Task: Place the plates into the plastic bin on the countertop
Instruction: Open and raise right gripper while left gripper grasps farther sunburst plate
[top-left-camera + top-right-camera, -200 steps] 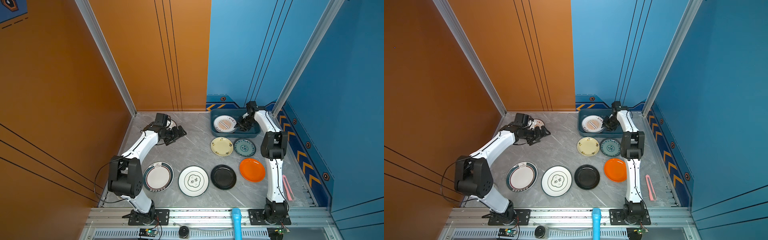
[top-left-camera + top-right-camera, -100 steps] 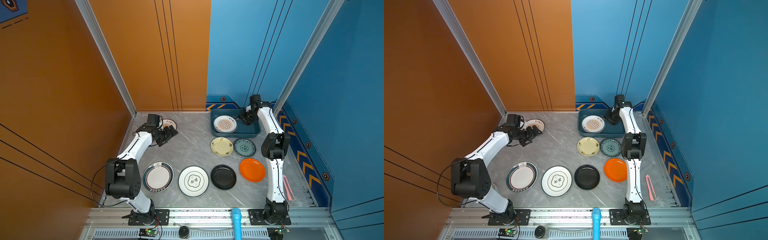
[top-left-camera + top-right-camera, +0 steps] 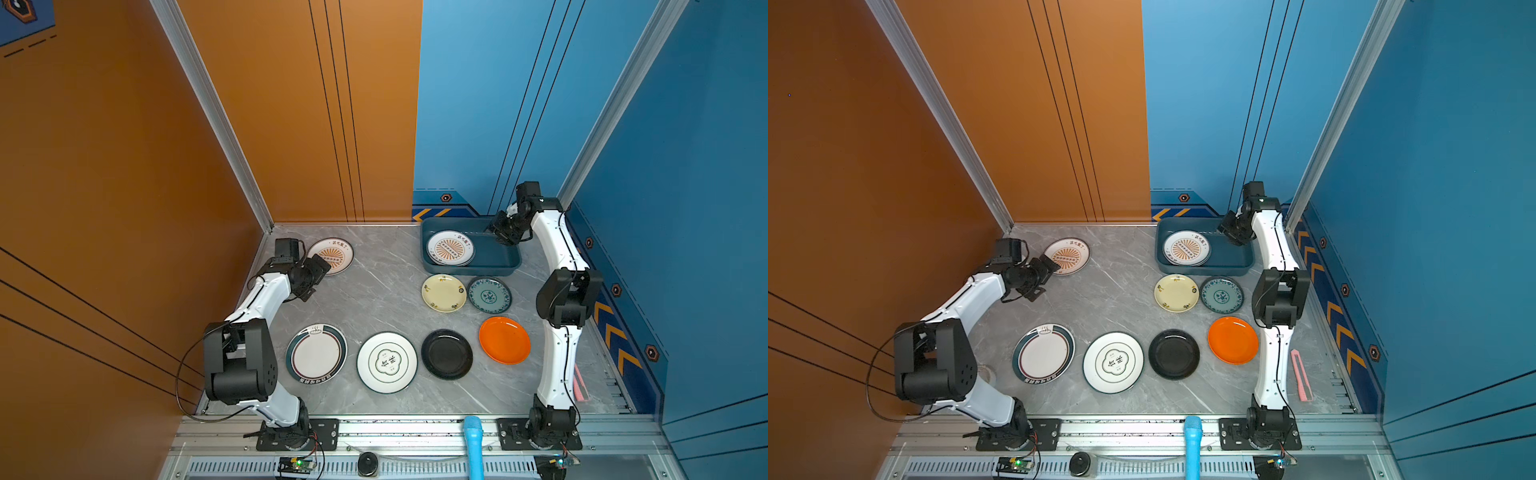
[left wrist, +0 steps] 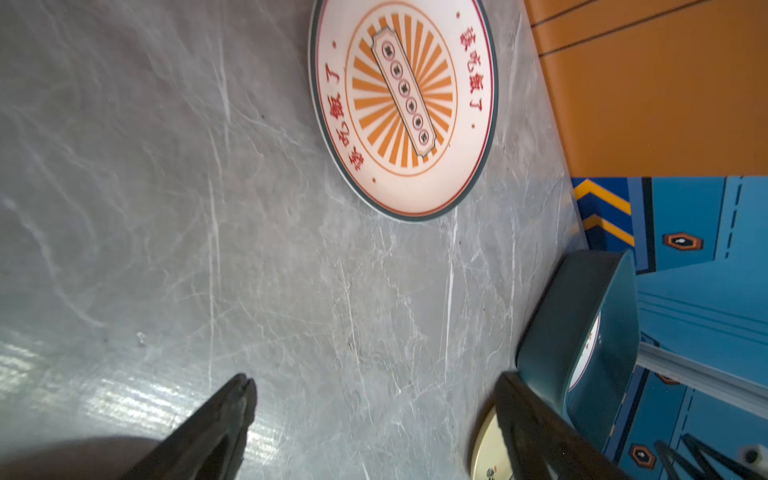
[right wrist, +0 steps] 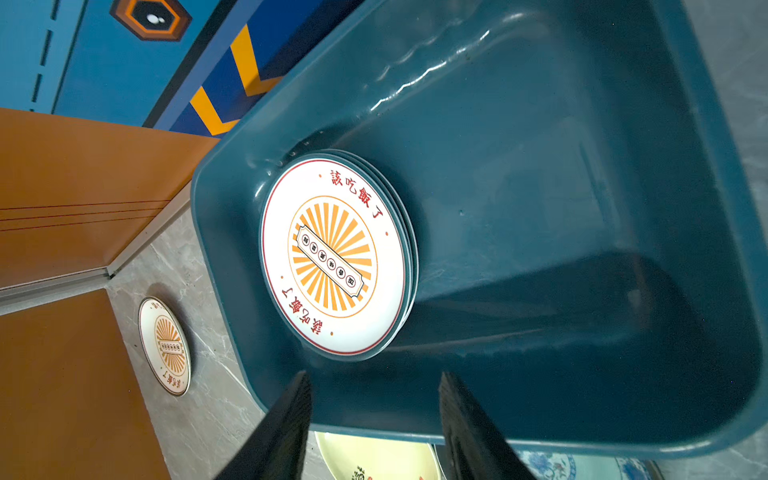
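The sunburst plate (image 3: 334,253) is too far away for my right gripper to reach. My left gripper should grip the plate by its near rim (image 4: 374,200) and bring it over to my right gripper.
The dark teal plastic bin (image 3: 473,271) (image 5: 582,208) stands at the back right of the grey countertop (image 3: 374,291) and holds a stack of sunburst plates (image 3: 451,248) (image 5: 332,257). My right gripper (image 3: 498,233) (image 5: 376,376) hovers over the bin's right end, open and empty. Another sunburst plate (image 3: 331,254) (image 4: 403,104) lies at the far left, with my left gripper (image 3: 320,268) (image 4: 374,380) just beside it, open wide and empty. On the counter also lie cream (image 3: 444,292), teal-patterned (image 3: 489,295), orange (image 3: 504,340), black (image 3: 446,354), green-emblem (image 3: 387,362) and dark-rimmed (image 3: 316,353) plates.
Orange and blue walls close in the counter on three sides. A pink strip (image 3: 579,382) lies by the right arm's base. A blue cylinder (image 3: 473,440) stands on the front aluminium rail between the two arm bases.
My right gripper has risen out of the bin and its jaws have widened, leaving the stack there. My left gripper has swung left and slightly to the front, uncovering the far-left sunburst plate.
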### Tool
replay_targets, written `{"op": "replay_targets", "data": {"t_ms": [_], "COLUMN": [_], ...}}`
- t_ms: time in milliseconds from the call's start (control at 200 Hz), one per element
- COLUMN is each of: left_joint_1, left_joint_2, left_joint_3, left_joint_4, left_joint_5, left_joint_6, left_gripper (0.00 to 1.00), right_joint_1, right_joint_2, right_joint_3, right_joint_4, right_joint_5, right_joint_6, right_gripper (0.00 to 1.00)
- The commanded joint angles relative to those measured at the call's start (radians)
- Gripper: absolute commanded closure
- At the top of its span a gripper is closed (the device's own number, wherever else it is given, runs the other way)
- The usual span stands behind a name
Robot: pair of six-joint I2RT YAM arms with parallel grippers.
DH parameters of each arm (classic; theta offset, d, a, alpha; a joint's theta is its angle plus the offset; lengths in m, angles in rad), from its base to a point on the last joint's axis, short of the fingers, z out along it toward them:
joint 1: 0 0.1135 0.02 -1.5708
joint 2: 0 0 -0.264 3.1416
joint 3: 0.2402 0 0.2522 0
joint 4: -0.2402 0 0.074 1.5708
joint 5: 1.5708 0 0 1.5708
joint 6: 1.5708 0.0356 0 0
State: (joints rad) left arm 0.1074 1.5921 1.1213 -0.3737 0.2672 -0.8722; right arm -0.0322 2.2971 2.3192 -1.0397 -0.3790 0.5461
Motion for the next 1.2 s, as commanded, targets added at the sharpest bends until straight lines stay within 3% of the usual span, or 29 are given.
{"op": "replay_targets", "data": {"t_ms": [0, 300, 596, 626, 861, 1196], "left_joint_1": [0.017, 0.034, 0.035, 0.036, 0.037, 0.051], "left_joint_2": [0.036, 0.152, 0.324, 0.338, 0.419, 0.485], "left_joint_3": [-0.015, -0.033, 0.067, 0.074, 0.119, 0.13], "left_joint_4": [0.077, 0.24, 0.283, 0.285, 0.291, 0.353], "left_joint_5": [-0.035, -0.042, 0.001, 0.005, 0.021, 0.042], "left_joint_6": [-0.035, -0.056, -0.034, -0.033, -0.033, -0.081], "left_gripper": [0.08, 0.09, 0.13, 0.18, 0.28, 0.52], "right_joint_1": [-0.002, -0.007, -0.012, -0.012, -0.012, -0.014], "right_joint_2": [-0.047, -0.068, -0.088, -0.09, -0.09, -0.087], "right_joint_3": [-0.049, -0.076, -0.114, -0.116, -0.126, -0.127], "right_joint_4": [0.024, 0.026, 0.026, 0.026, 0.026, 0.026], "right_joint_5": [0.017, 0.004, 0.001, 0.003, 0.007, 0.01], "right_joint_6": [-0.018, -0.021, -0.028, -0.028, -0.025, -0.018], "right_gripper": [0.47, 0.47, 0.47, 0.47, 0.47, 0.47]}}
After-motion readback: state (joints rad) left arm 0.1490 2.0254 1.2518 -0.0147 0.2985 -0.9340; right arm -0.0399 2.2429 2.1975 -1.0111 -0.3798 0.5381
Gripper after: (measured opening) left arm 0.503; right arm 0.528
